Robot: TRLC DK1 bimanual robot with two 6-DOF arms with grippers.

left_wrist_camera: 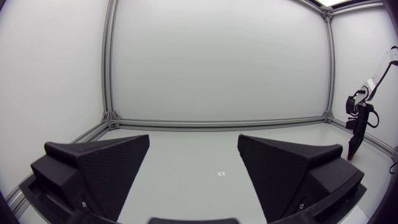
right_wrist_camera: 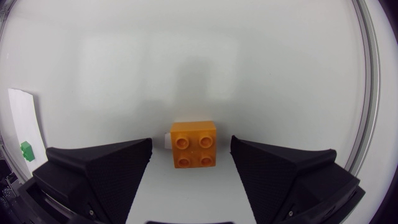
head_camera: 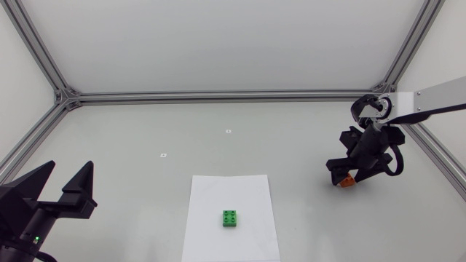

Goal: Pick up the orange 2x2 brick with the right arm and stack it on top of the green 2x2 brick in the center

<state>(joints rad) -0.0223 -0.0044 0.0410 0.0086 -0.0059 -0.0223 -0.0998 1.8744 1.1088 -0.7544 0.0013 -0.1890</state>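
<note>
I should expect a small white marker hidden under the orange 2x2 brick when I lift the brick, because a white edge shows beside it.
The orange 2x2 brick lies studs up on the table, between the spread fingers of my right gripper, which is open and touches it on neither side. From above, the right gripper hovers over the brick at the right of the table, hiding most of it. The green 2x2 brick rests on a white paper sheet at front centre; in the right wrist view the green brick shows far off to the side. My left gripper stands open and empty at the front left.
An aluminium frame runs round the table's back and sides. Two small white markers sit on the surface behind the paper. The right arm appears at the far side of the left wrist view.
</note>
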